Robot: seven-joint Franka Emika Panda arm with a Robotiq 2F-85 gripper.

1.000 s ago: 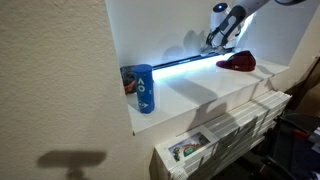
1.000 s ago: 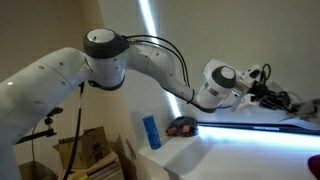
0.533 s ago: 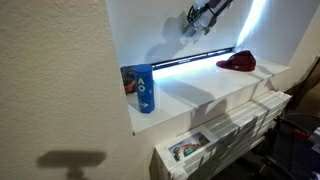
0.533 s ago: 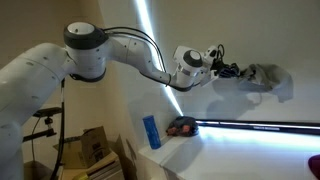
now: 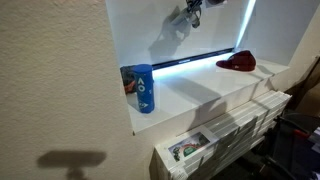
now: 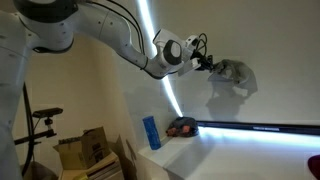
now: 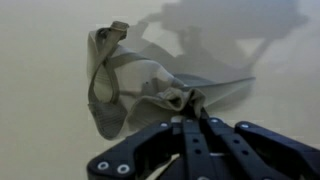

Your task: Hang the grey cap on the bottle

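The grey cap (image 6: pixel 232 72) hangs near the back wall, a long way from the blue bottle (image 6: pixel 149 120). My gripper should pull back and lower the cap next.
My gripper (image 7: pixel 190 108) is shut on a fold of the grey cap (image 7: pixel 118 78), which hangs limp from the fingertips. In both exterior views the gripper (image 5: pixel 194 8) (image 6: pixel 206 65) holds the cap (image 5: pixel 181 17) (image 6: pixel 234 72) high in the air against the white back wall, well above the shelf. The blue bottle (image 5: pixel 144 89) (image 6: pixel 151 131) stands upright at the near end of the white shelf (image 5: pixel 200 95), far below the cap and off to the side.
A dark red cap (image 5: pixel 238 62) (image 6: pixel 183 126) lies on the shelf by the bright light strip (image 5: pixel 195 58). A dark crumpled bag or cloth lies behind the bottle. White drawers (image 5: pixel 230 130) sit under the shelf. Cardboard boxes (image 6: pixel 85 150) stand on the floor.
The arm has risen from near the shelf's light strip and swung toward the bottle's side, carrying the grey cap up with it. The bottle and the red cap have not moved.
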